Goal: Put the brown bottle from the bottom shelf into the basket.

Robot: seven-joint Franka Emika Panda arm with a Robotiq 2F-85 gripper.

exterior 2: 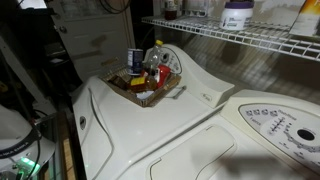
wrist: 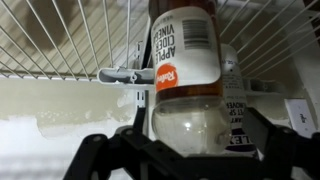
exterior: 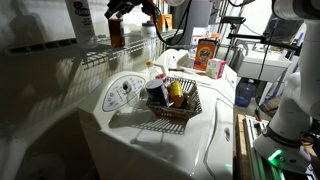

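Observation:
The brown bottle stands between my open fingers, so next I need to close my gripper on the bottle's top before lifting.
The brown bottle stands upright on the white wire bottom shelf. In the wrist view, which is upside down, the bottle fills the middle, with an "apple cider vinegar" label, in front of the shelf rods. My gripper is at the top of the bottle. Its fingers are spread on either side of the bottle, with a gap showing on one side. The dark wire basket sits on the white machine top below, and also shows in an exterior view. It holds several small items.
A white bottle with a purple label stands on the shelf right beside the brown bottle, and its label shows just behind it. An orange carton stands beyond the basket. A round control dial is beside the basket.

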